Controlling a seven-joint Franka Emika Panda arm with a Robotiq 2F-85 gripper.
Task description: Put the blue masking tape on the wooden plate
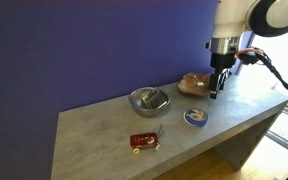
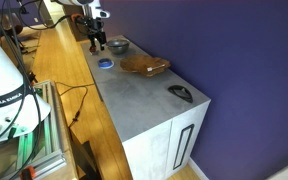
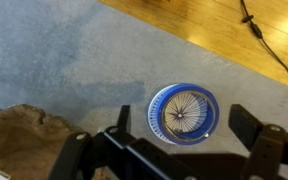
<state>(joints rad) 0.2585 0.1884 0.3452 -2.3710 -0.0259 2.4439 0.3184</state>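
A pale spoked disc [image 3: 186,112] can be seen down inside the blue masking tape [image 1: 196,116]. The tape will come up and the disc will stay behind when I lift the tape.
The blue masking tape [image 3: 184,112] lies flat on the grey table, a small blue ring with a pale centre. It also shows in both exterior views [image 1: 195,117] [image 2: 105,63]. My gripper [image 3: 189,128] hangs open above it, fingers on either side and not touching it. In the exterior views the gripper [image 1: 216,92] [image 2: 96,45] is above the tape. The wooden plate [image 1: 194,84] [image 2: 144,65] is a brown shallow dish; its edge shows at the lower left of the wrist view [image 3: 24,135].
A metal bowl [image 1: 149,100] [image 2: 118,45] holds something grey. A red toy wagon [image 1: 144,142] sits near the table's front edge. A dark object [image 2: 180,93] lies near a table corner. Cables run over the wooden floor [image 3: 264,40].
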